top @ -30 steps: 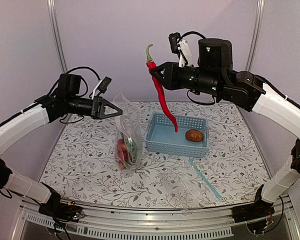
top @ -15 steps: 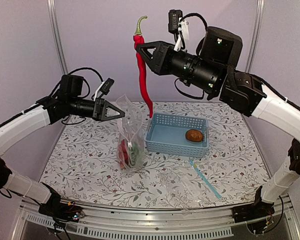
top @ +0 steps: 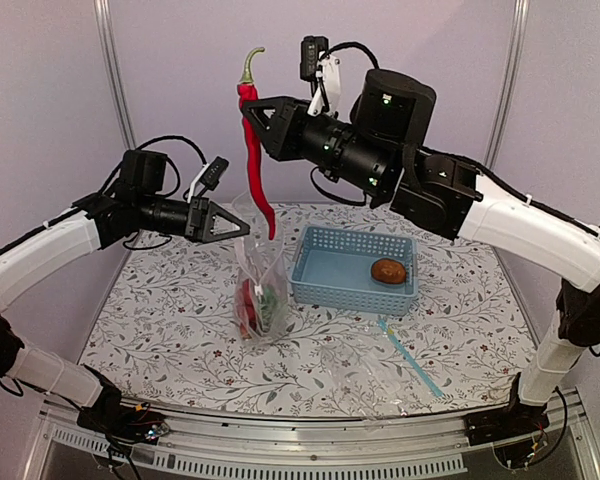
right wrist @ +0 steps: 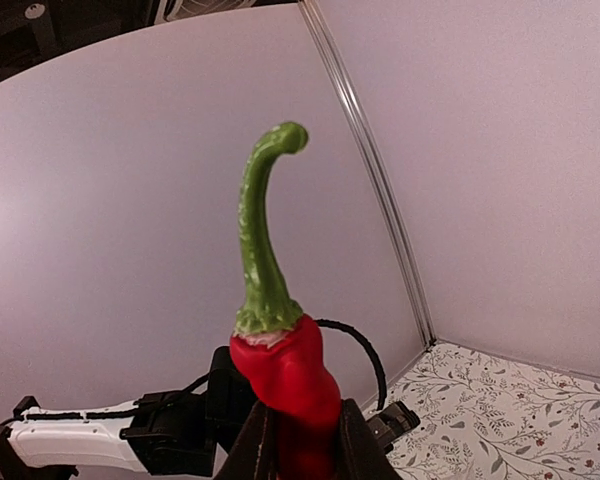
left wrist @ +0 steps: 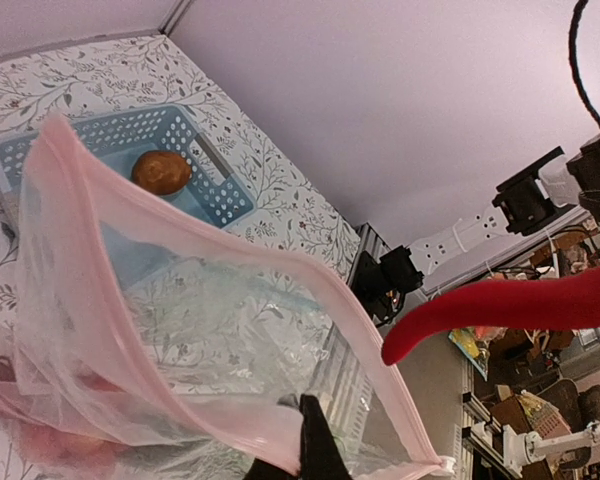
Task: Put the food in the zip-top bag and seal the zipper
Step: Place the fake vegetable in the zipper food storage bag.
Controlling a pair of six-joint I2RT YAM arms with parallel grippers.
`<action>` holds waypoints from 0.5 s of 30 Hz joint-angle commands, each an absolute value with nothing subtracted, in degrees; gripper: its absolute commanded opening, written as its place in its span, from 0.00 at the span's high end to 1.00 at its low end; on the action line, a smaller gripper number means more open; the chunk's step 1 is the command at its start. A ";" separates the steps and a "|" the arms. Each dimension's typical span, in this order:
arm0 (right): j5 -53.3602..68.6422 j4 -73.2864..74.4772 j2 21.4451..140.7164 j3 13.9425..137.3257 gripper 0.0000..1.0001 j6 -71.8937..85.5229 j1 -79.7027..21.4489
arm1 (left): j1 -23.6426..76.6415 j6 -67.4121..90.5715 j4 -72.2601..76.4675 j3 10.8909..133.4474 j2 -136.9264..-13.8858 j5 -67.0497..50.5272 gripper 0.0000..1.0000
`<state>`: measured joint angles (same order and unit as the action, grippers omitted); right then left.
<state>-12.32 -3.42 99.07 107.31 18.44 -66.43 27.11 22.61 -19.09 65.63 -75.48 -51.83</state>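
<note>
The red chili hangs tip down (top: 271, 230) over the bag's opening (left wrist: 225, 310). I should go on lowering the chili with my right gripper until most of its length is in the bag before I let go.
My right gripper (top: 255, 112) is shut on the long red chili (top: 254, 160) near its green stem, holding it high; its tip hangs just above the zip-top bag's mouth. In the right wrist view the chili (right wrist: 285, 385) stands between the jaws of this gripper (right wrist: 298, 450). My left gripper (top: 242, 229) is shut on the bag's near lip, holding the clear zip-top bag (top: 259, 270) upright and open, with red and green food at its bottom. The left wrist view shows the pale pink zipper (left wrist: 310, 285) spread wide, the chili tip (left wrist: 420, 335) beside it, and the left gripper (left wrist: 305, 425). A brown potato-like lump (top: 388, 270) lies in the basket.
A light blue slotted basket (top: 352, 288) sits right of the bag. A second clear bag with a teal-blue strip (top: 410, 357) lies flat on the floral tablecloth near the front. Metal frame posts stand at the back corners.
My right arm has carried the chili up and to the left, from above the basket to above the bag's mouth. The left gripper and the bag have stayed put.
</note>
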 commanded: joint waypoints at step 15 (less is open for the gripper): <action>-18.50 -2.26 105.88 103.71 0.87 20.49 -67.09 | 27.69 22.64 -17.51 65.04 -74.62 -52.14 1.00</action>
